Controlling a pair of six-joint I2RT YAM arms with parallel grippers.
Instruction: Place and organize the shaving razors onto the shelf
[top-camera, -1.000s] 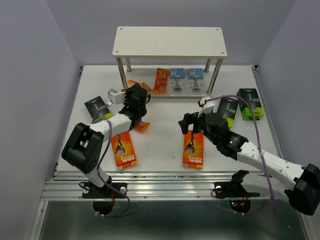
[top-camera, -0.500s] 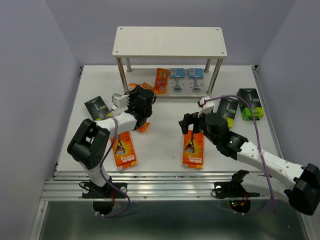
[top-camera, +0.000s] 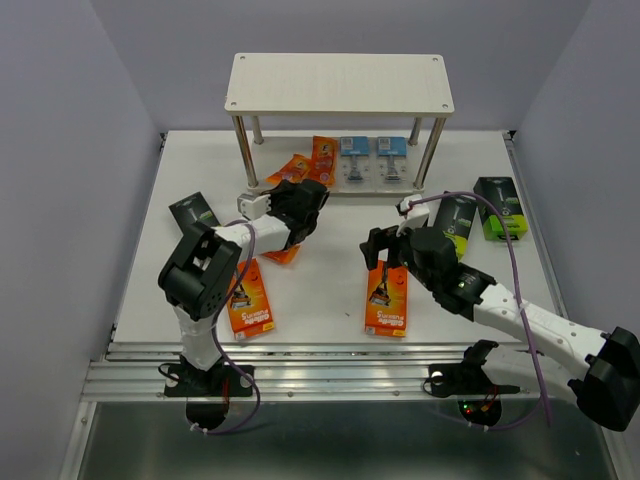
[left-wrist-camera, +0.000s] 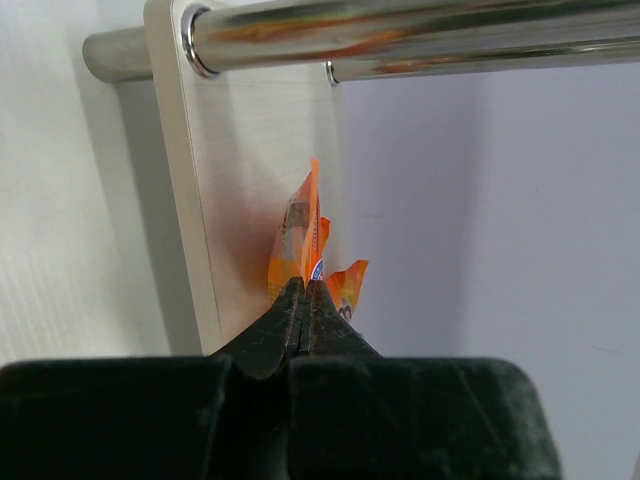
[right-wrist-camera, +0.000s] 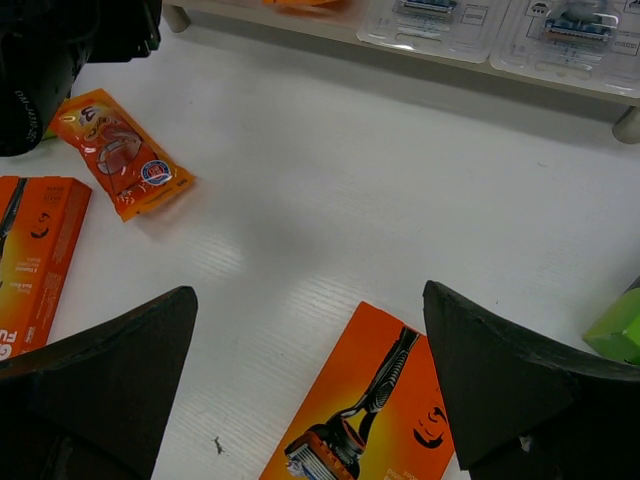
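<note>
The robot should swing the orange packet in the left gripper (top-camera: 289, 169) straight beside the other orange packet (top-camera: 323, 160) before the gripper opens, because the held packet slants across the lower board.
My left gripper (top-camera: 303, 203) is shut on an orange foil razor packet (top-camera: 291, 169), held edge-on (left-wrist-camera: 299, 232) at the left end of the shelf's (top-camera: 340, 83) lower board (left-wrist-camera: 250, 200). On that board lie another orange packet (top-camera: 322, 160) and two blister packs (top-camera: 352, 158) (top-camera: 390, 158). My right gripper (top-camera: 378, 246) hangs open above a flat orange box (right-wrist-camera: 370, 420). A second orange box (top-camera: 247, 300) and a loose orange packet (right-wrist-camera: 120, 150) lie on the table.
Black-and-green boxes lie at the left (top-camera: 195, 213) and at the right (top-camera: 457, 222) (top-camera: 500, 207). The shelf's silver legs (left-wrist-camera: 400, 35) cross close in front of the left wrist camera. Grey walls enclose the table on three sides.
My left gripper has swung right, away from the shelf's left leg, carrying the orange foil packet with it. The right arm has not moved.
</note>
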